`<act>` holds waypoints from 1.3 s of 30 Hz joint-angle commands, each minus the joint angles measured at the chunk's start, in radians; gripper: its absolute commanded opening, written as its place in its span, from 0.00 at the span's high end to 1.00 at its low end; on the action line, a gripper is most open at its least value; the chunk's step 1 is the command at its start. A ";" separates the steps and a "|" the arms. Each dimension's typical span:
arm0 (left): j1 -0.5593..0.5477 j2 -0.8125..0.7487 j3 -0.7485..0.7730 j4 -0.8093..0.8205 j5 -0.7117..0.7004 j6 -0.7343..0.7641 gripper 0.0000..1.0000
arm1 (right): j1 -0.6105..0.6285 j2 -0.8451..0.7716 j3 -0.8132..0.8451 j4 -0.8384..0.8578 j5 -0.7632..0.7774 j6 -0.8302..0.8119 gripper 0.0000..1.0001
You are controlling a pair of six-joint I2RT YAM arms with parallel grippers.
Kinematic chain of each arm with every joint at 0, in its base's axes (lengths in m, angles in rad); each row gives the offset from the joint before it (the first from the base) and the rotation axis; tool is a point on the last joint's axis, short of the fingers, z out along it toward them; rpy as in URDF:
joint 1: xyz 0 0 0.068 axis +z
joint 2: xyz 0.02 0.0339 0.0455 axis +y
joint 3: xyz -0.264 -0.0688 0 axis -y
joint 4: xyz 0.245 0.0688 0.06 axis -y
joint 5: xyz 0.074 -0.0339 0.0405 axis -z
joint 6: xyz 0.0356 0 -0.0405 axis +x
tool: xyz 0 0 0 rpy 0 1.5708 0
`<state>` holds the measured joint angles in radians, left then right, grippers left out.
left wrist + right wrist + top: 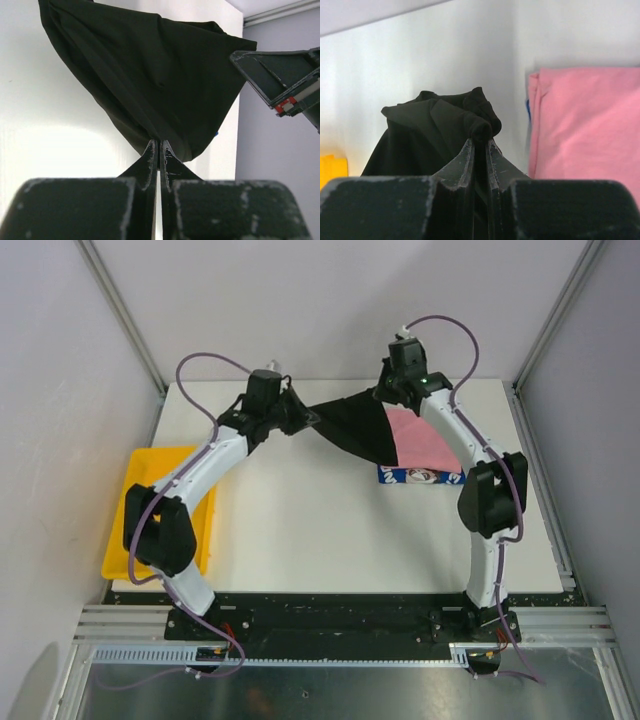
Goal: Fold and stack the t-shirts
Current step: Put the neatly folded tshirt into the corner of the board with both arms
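Note:
I should continue to move my right gripper across until the black t-shirt point(362, 427) covers the pink t-shirt point(422, 446). The black t-shirt hangs spread from both grippers beside the pink t-shirt.
The black t-shirt point(352, 425) hangs stretched in the air between both grippers at the back of the table. My left gripper point(308, 420) is shut on its left corner, and the cloth point(150, 75) fans out from the fingertips in the left wrist view. My right gripper point(385, 392) is shut on a bunched fold of the black t-shirt point(435, 130) at its right end. A folded pink t-shirt point(420, 445) lies on the table at the right, on top of a blue-and-white t-shirt point(420, 477). The pink t-shirt point(585, 130) also shows in the right wrist view.
A yellow plastic tray point(130, 510) sits at the table's left edge beside the left arm. The white table point(330, 530) is framed by metal rails and grey walls. The right gripper's body point(285, 82) reaches into the left wrist view.

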<state>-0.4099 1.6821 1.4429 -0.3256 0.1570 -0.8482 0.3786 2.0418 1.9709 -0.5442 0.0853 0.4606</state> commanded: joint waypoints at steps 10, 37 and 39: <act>-0.139 0.227 0.325 0.025 -0.057 -0.027 1.00 | -0.196 -0.151 -0.073 0.081 -0.051 -0.003 1.00; -0.237 0.544 0.676 0.026 -0.070 -0.075 1.00 | -0.446 -0.078 -0.097 0.175 -0.199 0.059 1.00; -0.239 0.549 0.673 0.025 -0.066 -0.077 1.00 | -0.447 -0.064 -0.089 0.172 -0.198 0.059 1.00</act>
<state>-0.6434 2.2253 2.0598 -0.3241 0.0994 -0.9096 -0.0631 1.9545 1.8347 -0.4255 -0.1001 0.5083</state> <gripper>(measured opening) 0.009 0.125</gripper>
